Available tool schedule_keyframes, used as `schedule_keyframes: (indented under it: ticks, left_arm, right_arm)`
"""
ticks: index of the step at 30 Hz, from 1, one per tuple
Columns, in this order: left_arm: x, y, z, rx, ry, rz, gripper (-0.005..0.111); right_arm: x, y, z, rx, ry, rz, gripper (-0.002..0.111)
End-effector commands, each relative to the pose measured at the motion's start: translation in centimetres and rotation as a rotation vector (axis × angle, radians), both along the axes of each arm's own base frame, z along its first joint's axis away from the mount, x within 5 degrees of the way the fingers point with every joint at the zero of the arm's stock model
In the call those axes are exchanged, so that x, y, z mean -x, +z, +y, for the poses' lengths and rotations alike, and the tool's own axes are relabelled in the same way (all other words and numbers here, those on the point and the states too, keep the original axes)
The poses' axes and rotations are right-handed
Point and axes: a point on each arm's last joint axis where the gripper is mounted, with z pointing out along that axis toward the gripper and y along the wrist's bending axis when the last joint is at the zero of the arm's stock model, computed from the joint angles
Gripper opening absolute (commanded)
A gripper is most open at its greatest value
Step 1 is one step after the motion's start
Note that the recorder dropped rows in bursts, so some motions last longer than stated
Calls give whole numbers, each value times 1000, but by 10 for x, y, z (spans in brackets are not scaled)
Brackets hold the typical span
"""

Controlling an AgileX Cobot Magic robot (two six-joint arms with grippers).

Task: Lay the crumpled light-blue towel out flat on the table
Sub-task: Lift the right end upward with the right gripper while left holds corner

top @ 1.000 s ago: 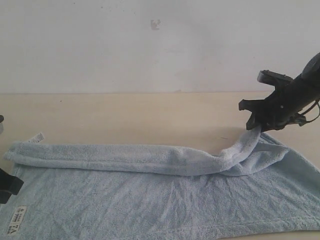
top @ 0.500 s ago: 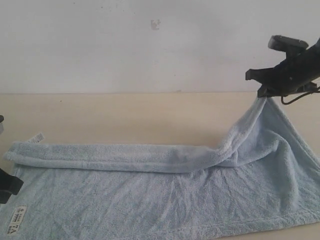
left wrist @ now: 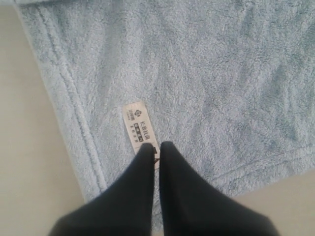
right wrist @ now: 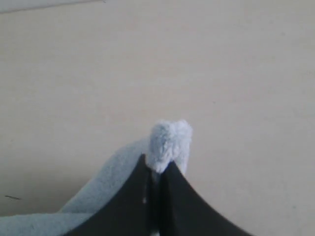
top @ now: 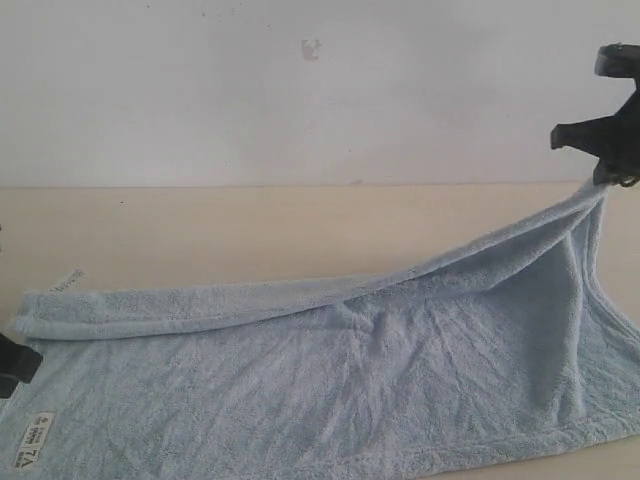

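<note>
The towel's far edge (top: 165, 312) is folded over while the robot's right gripper lifts one corner of the towel, so the left gripper should grab and raise the towel's corner (top: 42, 314) by the small label.
The light-blue towel (top: 350, 390) lies across the near part of the table (top: 250, 230), its far edge still folded over towards the left. My right gripper (top: 603, 175) is shut on the towel's far right corner and holds it up above the table, so the cloth slopes up to it. In the right wrist view a tuft of towel (right wrist: 170, 140) sticks out past the shut right gripper (right wrist: 158, 164). My left gripper (top: 10, 365) is at the towel's left end. There the left gripper (left wrist: 156, 147) is shut, its tips over a white label (left wrist: 135, 120) on the towel (left wrist: 221, 73).
A white wall (top: 300, 90) stands behind the table. Bare table (right wrist: 221, 73) lies beyond the lifted corner, and a strip of table (left wrist: 29, 162) runs beside the towel's hem. A second small label (top: 68, 280) sticks out at the towel's far left corner.
My right gripper has closed on the towel's corner, then risen and moved right with it. The rolled far fold has opened out at its right end. The left gripper has hardly moved.
</note>
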Motion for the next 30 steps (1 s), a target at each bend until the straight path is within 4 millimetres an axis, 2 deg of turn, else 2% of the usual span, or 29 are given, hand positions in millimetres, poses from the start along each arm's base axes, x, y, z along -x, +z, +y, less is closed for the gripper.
schedule_keyframes:
  ticks: [1,6,11,13,16,18,20,23,30]
  left_arm:
    - [1,7,-1,9,6,-30,4]
    - [1,8,0,9,7,-44,4]
    - [-3,10,0,-10,-18,-98,7]
    - [-6,11,1,-26,-35,-132,16]
    - [-14,14,3,-66,-53,-228,40]
    - [-21,19,6,-70,1,-312,56]
    - [-28,20,8,-65,56,-372,61]
    - [-39,10,10,-61,102,-373,61]
    - [-75,-32,23,-28,242,-141,61]
  right_arm:
    - [14,2,-17,14,-61,-19,0]
    - [22,4,-17,18,-58,-111,0]
    - [17,5,3,1,35,-147,0]
    - [16,6,10,-4,48,-164,0]
    - [15,6,18,-4,68,-172,0]
    - [15,6,20,-8,74,-170,0]
    - [15,6,24,-7,87,-164,0]
    - [15,5,25,-12,91,-158,0]
    - [16,5,25,-8,97,-154,0]
